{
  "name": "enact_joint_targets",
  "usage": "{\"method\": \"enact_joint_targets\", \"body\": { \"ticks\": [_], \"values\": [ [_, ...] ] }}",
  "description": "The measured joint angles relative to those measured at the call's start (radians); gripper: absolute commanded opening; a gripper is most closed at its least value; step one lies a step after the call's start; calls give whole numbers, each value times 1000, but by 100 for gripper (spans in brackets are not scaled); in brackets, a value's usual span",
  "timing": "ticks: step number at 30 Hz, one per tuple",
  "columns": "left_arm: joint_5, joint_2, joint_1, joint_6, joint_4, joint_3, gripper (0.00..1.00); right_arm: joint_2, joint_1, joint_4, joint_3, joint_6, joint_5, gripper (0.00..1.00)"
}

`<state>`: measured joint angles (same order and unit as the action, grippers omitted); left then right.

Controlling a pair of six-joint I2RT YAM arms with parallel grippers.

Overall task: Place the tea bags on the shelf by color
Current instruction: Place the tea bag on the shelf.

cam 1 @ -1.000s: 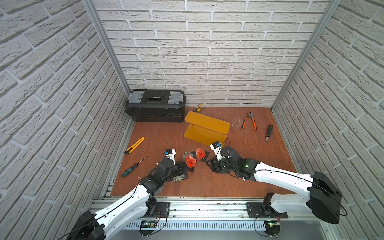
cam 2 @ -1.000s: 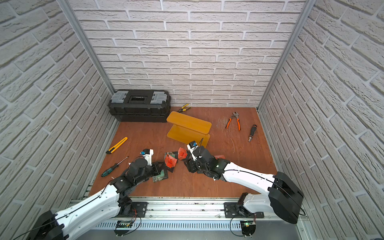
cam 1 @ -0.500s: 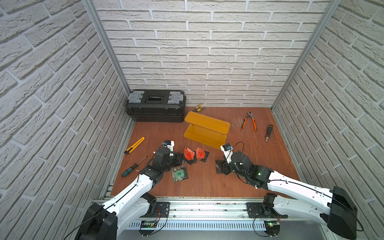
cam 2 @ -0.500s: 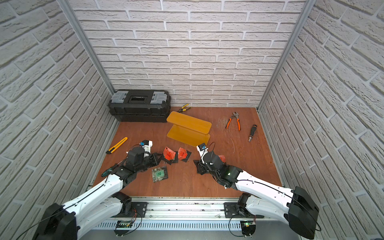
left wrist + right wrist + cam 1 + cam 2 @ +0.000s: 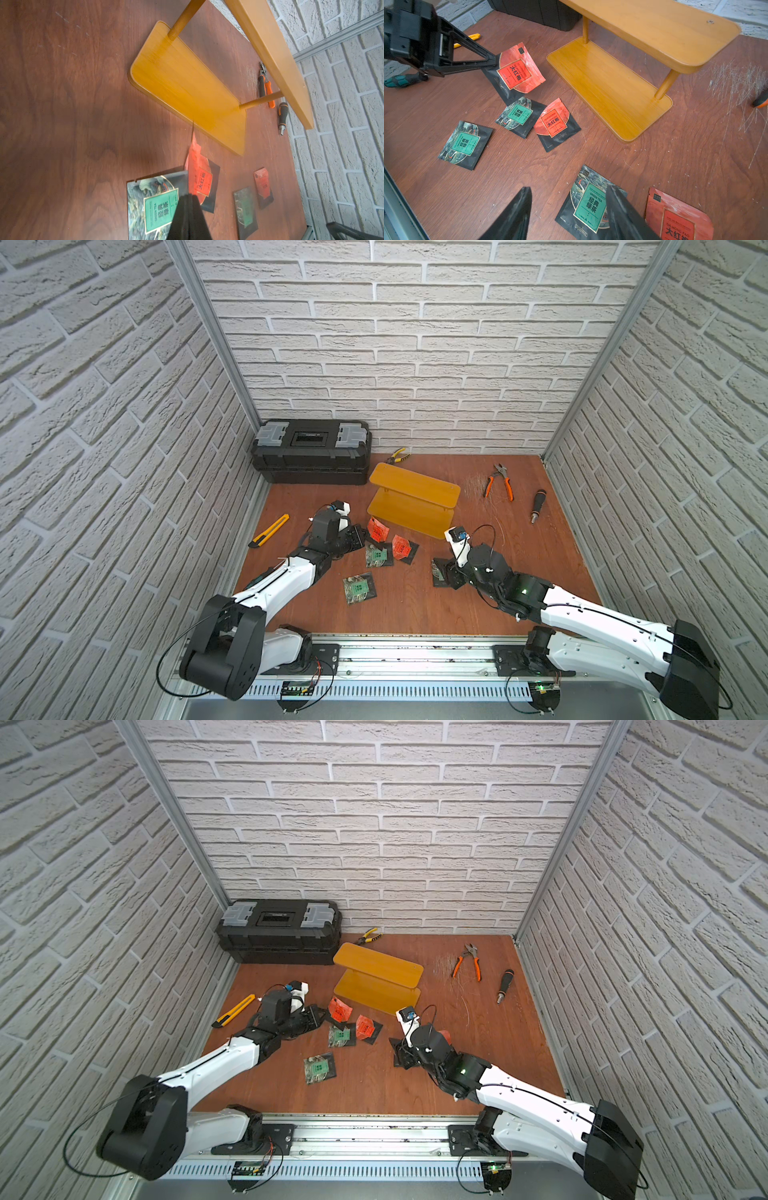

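The held red tea bag's loose end [image 5: 532, 62] faces the shelf's empty lower board [image 5: 575, 54]. My left gripper should keep moving inward and let go once it lies there.
The yellow-orange shelf [image 5: 415, 489] [image 5: 612, 83] stands at mid-table with both boards bare. My left gripper [image 5: 360, 533] [image 5: 188, 195] is shut on the corner of a red tea bag [image 5: 376, 529] [image 5: 519, 68], which tilts up in front of the shelf. Just in front of it lie a green tea bag [image 5: 376, 556] [image 5: 517, 114] and a red one [image 5: 401, 547] [image 5: 554, 124], touching. Another green one [image 5: 357, 588] [image 5: 465, 143] lies nearer the front. My right gripper [image 5: 442, 572] [image 5: 569, 187] is open low over a third green bag [image 5: 588, 203], with a red bag [image 5: 675, 218] beside it.
A black toolbox [image 5: 311, 456] sits at the back left, with yellow pliers [image 5: 398, 455] beside it. A yellow utility knife [image 5: 269, 530] lies left of my left arm. Orange pliers [image 5: 500, 485] and a black driver [image 5: 537, 506] lie at the back right. Brick walls close three sides.
My left gripper has moved back toward the shelf, carrying the red tea bag by its corner. My right gripper has drawn away from the middle cluster to the right and front.
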<state>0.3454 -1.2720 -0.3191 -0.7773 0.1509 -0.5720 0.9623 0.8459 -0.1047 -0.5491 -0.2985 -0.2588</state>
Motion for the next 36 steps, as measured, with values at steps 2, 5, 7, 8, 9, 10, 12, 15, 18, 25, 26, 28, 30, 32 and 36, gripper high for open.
{"method": "enact_joint_targets", "body": {
  "ticks": [2,5,7,8,9,10,12,15,18,25,26,28,30,32,36],
  "values": [
    [12,-50,11,3,15,-29,0,-13,0,1,2,0,-3,62],
    [29,-119,24,10,39,-75,0,-24,0,0,6,-2,-7,62],
    [40,-166,33,14,61,-105,0,-27,0,1,10,-5,-8,62],
    [43,-187,37,16,69,-117,0,-29,0,-1,12,-6,-9,62],
    [47,-206,41,17,76,-129,0,-31,0,-3,14,-8,-10,62],
    [53,-228,46,18,85,-142,0,-34,0,-5,17,-11,-10,62],
    [60,-261,53,19,98,-161,0,-42,0,-8,19,-16,-10,62],
    [67,-289,61,20,105,-173,0,-55,0,-10,21,-26,-10,62],
    [82,-359,69,24,115,-233,0,-104,0,-21,40,-39,-15,62],
    [106,-478,82,30,137,-317,0,-208,0,-74,56,-65,-39,63],
    [109,-491,82,31,138,-325,0,-220,0,-80,56,-65,-41,63],
    [114,-522,82,34,142,-343,0,-247,0,-95,58,-65,-50,63],
    [117,-551,83,35,143,-362,0,-269,0,-108,61,-65,-58,63],
    [121,-576,83,37,143,-380,0,-288,0,-121,65,-65,-65,64],
    [128,-613,87,41,143,-407,0,-309,0,-131,69,-65,-77,64]
  ]
}}
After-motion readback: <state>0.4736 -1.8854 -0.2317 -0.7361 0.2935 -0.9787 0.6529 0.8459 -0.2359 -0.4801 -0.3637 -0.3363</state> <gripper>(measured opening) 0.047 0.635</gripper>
